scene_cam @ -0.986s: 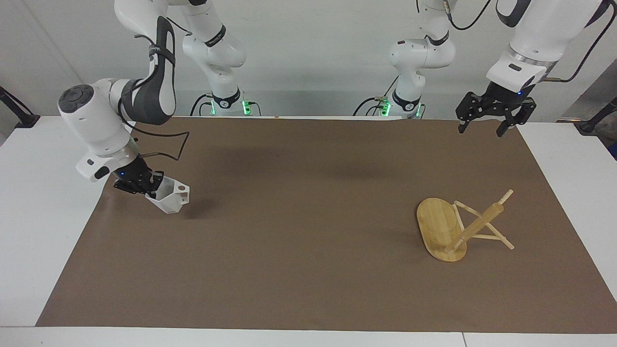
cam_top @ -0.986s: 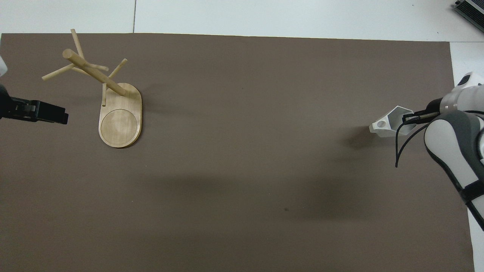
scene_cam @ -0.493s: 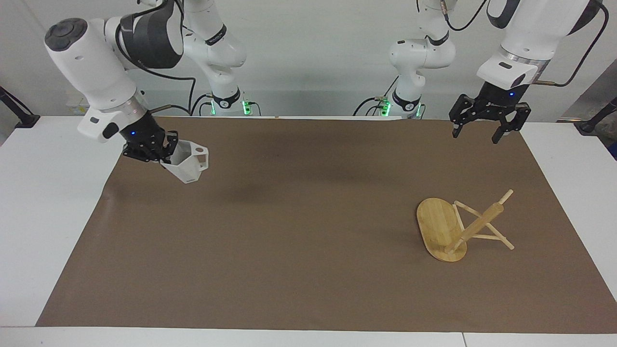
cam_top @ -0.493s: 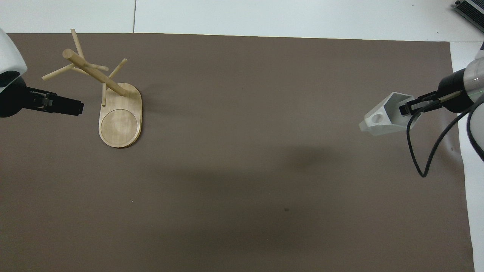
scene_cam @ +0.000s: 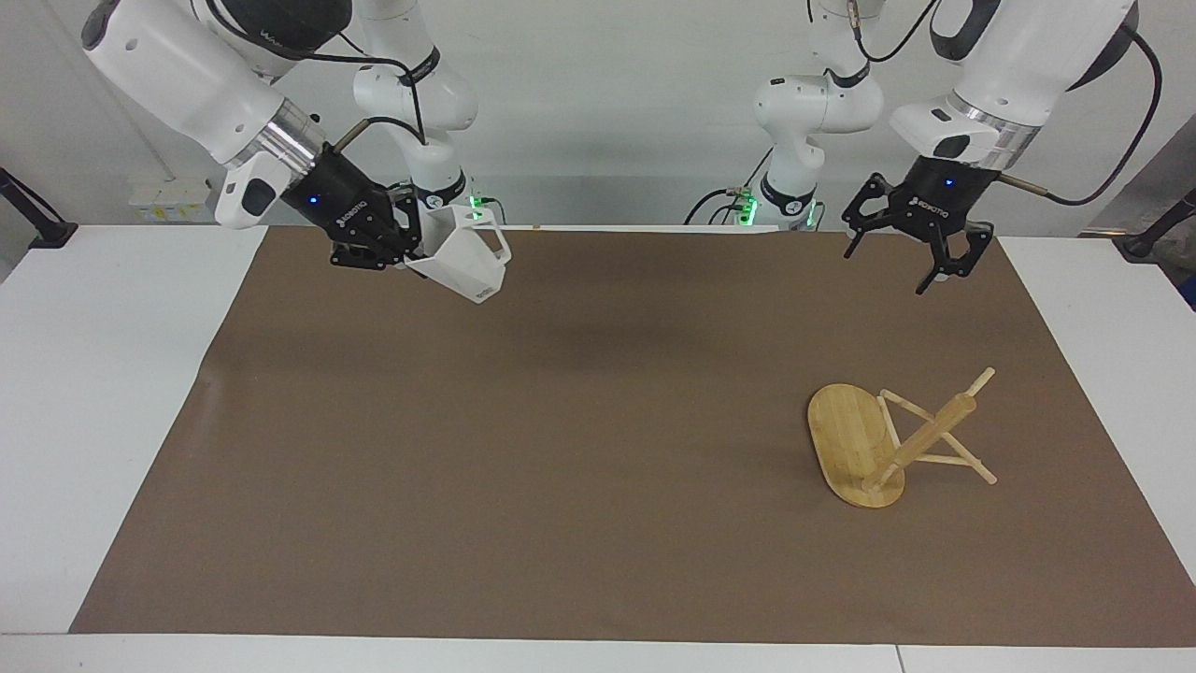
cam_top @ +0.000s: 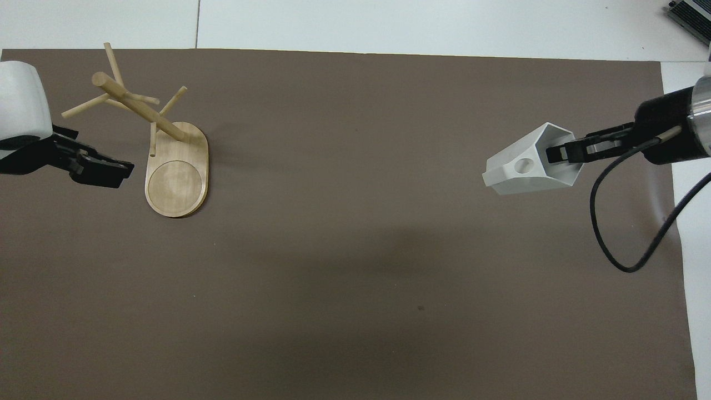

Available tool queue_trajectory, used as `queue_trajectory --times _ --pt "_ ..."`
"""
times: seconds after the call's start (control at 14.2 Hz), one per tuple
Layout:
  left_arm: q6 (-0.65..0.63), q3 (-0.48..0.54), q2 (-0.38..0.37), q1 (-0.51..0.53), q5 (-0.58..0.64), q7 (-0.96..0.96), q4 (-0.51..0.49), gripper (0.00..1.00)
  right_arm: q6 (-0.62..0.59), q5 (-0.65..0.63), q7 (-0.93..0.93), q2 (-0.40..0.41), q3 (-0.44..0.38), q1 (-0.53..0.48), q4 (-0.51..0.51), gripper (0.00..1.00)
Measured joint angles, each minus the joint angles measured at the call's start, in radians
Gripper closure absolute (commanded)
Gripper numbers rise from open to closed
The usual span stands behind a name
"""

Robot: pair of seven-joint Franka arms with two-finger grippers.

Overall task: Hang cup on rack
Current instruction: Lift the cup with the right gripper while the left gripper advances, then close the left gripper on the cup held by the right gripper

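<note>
The white cup [cam_top: 531,160] will hang tilted to the side by its handle when I slide it on, because the rack's peg [cam_top: 145,99] sticks out with a loose end.
My right gripper [scene_cam: 414,245] is shut on the rim of the white faceted cup [scene_cam: 467,262] and holds it tilted, high over the mat toward the right arm's end. In the overhead view the cup [cam_top: 527,166] shows its handle hole, with the right gripper [cam_top: 560,153] at its rim. The bamboo rack [scene_cam: 920,439] stands on its oval base [scene_cam: 846,430] toward the left arm's end, with bare pegs. My left gripper [scene_cam: 902,266] is open and empty, raised over the mat, apart from the rack [cam_top: 136,105]. It also shows in the overhead view [cam_top: 118,173].
A brown mat [scene_cam: 579,439] covers the white table [scene_cam: 103,374]. The right arm's black cable [cam_top: 611,244] hangs in a loop over the mat's edge.
My right gripper has lifted the cup off the mat and carried it up and toward the table's middle. My left gripper has moved slightly toward the rack and turned.
</note>
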Motion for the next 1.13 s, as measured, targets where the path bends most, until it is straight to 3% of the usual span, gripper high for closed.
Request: queue_trajectory --times 0.42,0.77,1.13 --pt "0.03 0.0 -0.019 0.0 -0.139 0.309 -0.045 0.0 0.098 0.083 0.236 0.008 0.017 0.22 -0.032 1.0" --pt "0.028 -0.001 -0.028 -0.001 -0.266 0.458 -0.063 0.0 0.274 0.111 0.365 0.058 0.017 0.343 -0.056 1.0" --pt "0.02 -0.003 -0.07 -0.034 -0.29 0.576 -0.131 0.0 0.378 0.135 0.497 0.08 0.017 0.402 -0.057 1.0"
